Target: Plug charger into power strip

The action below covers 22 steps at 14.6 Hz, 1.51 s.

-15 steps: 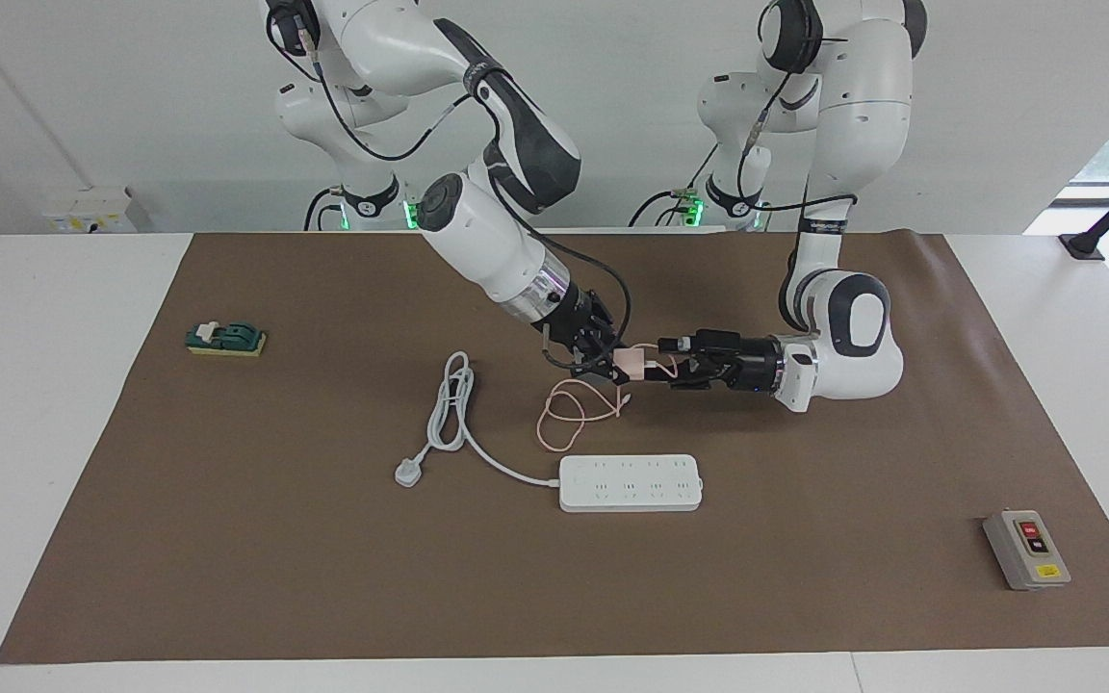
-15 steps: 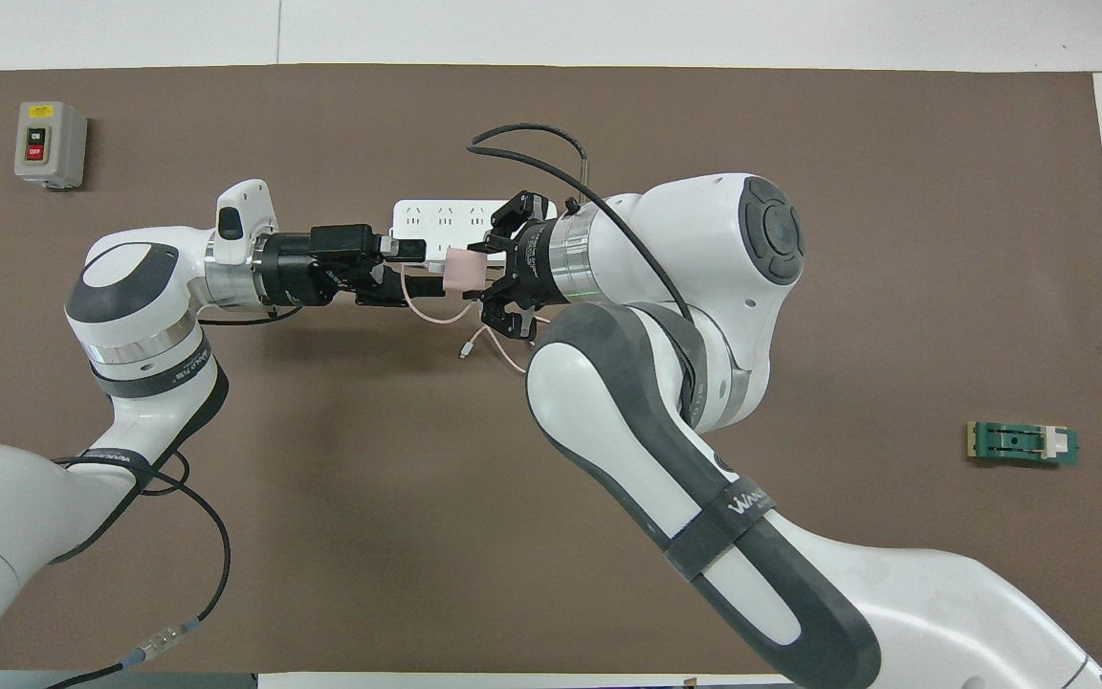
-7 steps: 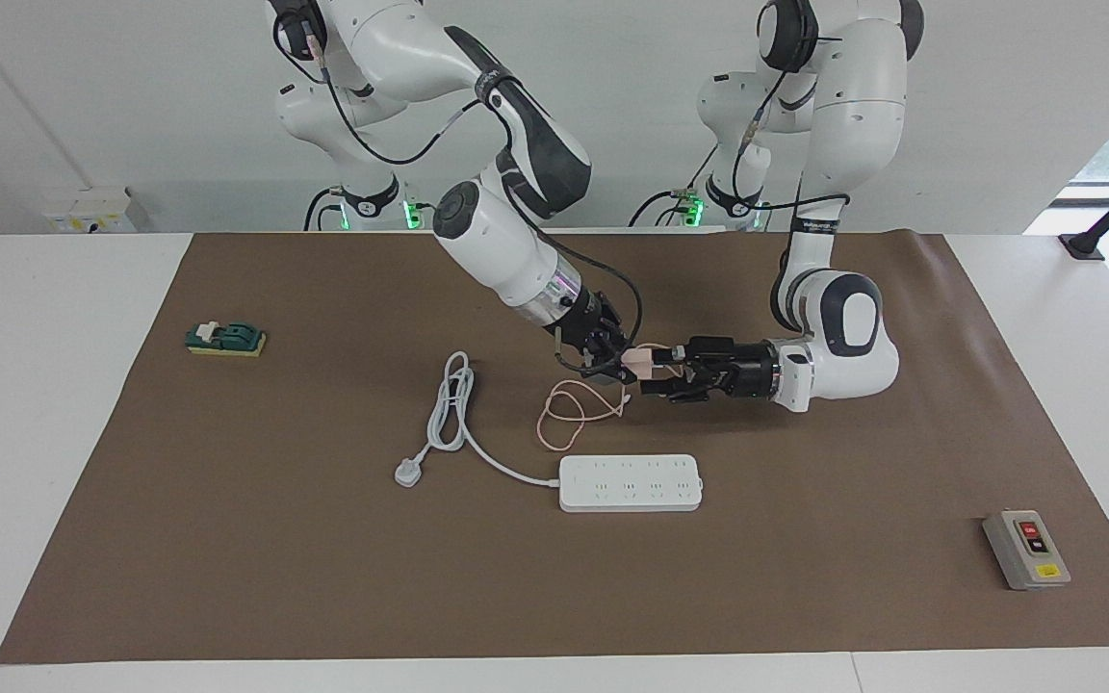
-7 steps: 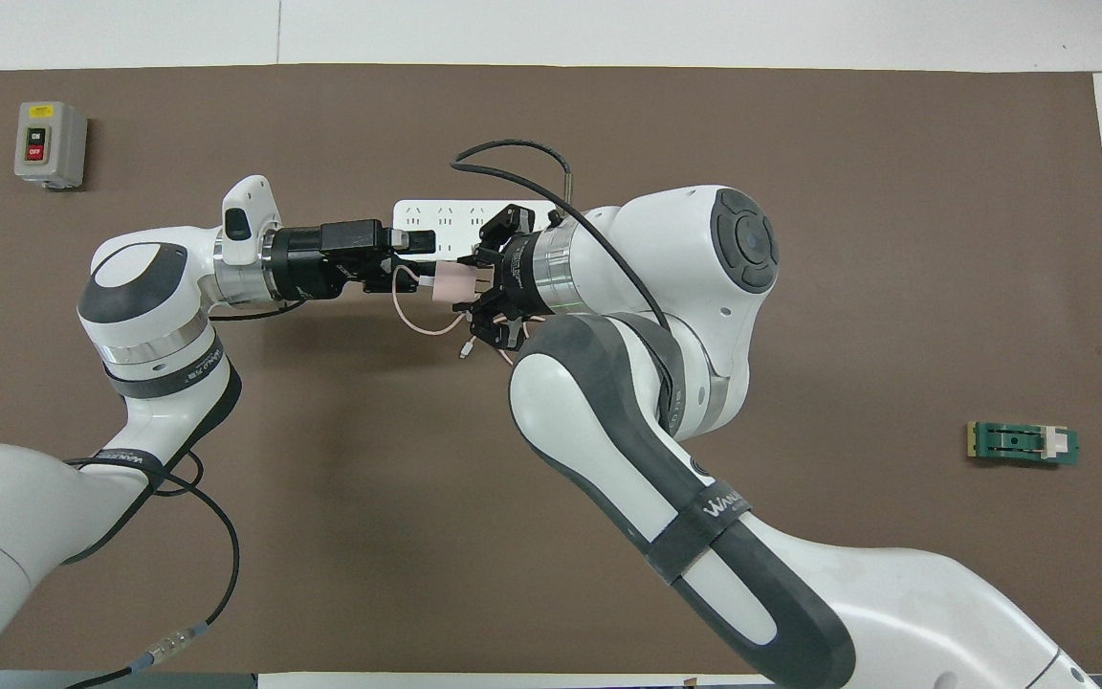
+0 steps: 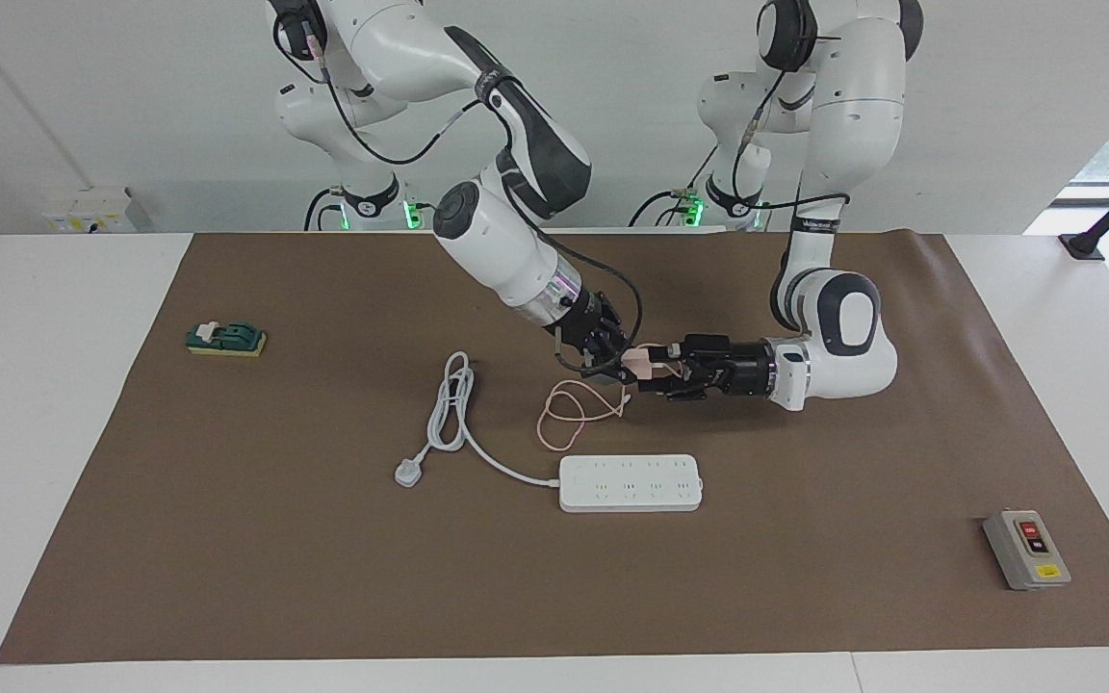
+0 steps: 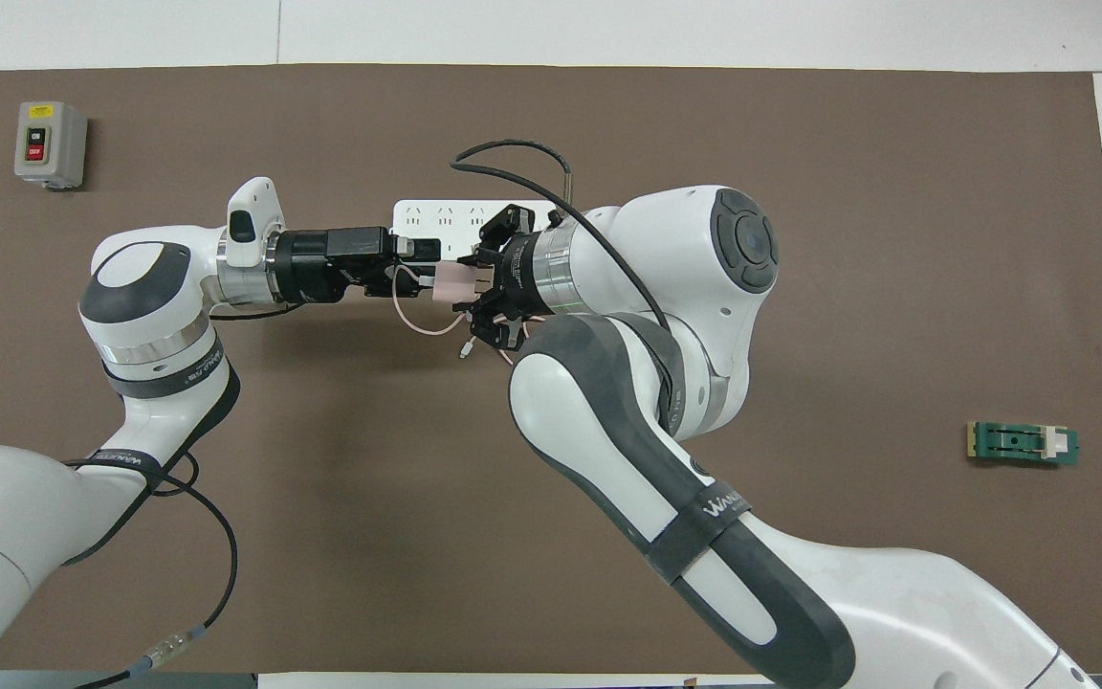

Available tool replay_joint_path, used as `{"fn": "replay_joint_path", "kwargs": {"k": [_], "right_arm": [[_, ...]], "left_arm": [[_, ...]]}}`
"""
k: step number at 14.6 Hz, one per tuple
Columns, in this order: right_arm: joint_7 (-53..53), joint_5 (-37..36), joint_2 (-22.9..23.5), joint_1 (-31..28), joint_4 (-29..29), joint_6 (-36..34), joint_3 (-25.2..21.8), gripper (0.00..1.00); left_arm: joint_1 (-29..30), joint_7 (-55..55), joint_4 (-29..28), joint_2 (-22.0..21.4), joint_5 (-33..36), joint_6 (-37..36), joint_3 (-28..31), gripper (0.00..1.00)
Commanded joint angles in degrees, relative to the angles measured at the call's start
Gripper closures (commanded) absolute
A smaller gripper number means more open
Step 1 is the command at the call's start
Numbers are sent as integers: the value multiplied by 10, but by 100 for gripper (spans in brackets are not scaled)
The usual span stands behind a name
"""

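The cable's white tip (image 6: 467, 348) is lying loose on the mat. I expect the thin pink cable (image 6: 423, 331) to trail behind when my left gripper carries the charger.
The charger (image 5: 638, 362), a small pale pink cube, hangs in the air over the mat with my right gripper (image 5: 622, 360) shut on it. In the overhead view the charger (image 6: 455, 281) sits between both hands. Its thin pink cable (image 5: 564, 414) droops in a loop onto the mat. My left gripper (image 5: 662, 366) lies level and open. Its fingertips are at the charger's free end; I cannot tell if they touch. The white power strip (image 5: 630, 483) lies flat on the mat, farther from the robots than both hands. The grippers cover part of the power strip (image 6: 436, 215) from above.
The strip's grey-white cord (image 5: 449, 404) coils toward the right arm's end and finishes in a three-pin plug (image 5: 407, 474). A grey button box (image 5: 1026, 550) stands near the left arm's end. A green switch block (image 5: 226, 339) lies at the right arm's end.
The left gripper has slid in toward the charger, closing the gap, and stays open. The right arm shifted the charger slightly toward the left gripper early on, then held still.
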Motion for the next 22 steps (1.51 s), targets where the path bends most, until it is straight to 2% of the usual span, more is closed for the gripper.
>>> {"fn": "replay_joint_path", "kwargs": {"k": [1,3,6,13,21,22], "right_arm": [[10,-3,-2,1,-4,10,1,98],[15,-4,-2,1,-8,9,0,98],[43,-37,-2,1,-8,7,0,98],[46,-45,-2,1,-8,6,1,98],[46,-45,-2,1,-9,8,1,98],[46,-45,-2,1,-9,8,1,98]], "left_arm": [[-17,-7,-2,-27,28,36,9,1],[-24,-16,1,-31,58,57,9,5],[-29,-17,1,-33,77,64,9,5],[-22,-24,1,-46,78,131,9,5],[-28,-24,-4,-49,83,109,10,5],[-28,-24,-5,-50,84,108,9,11]]}}
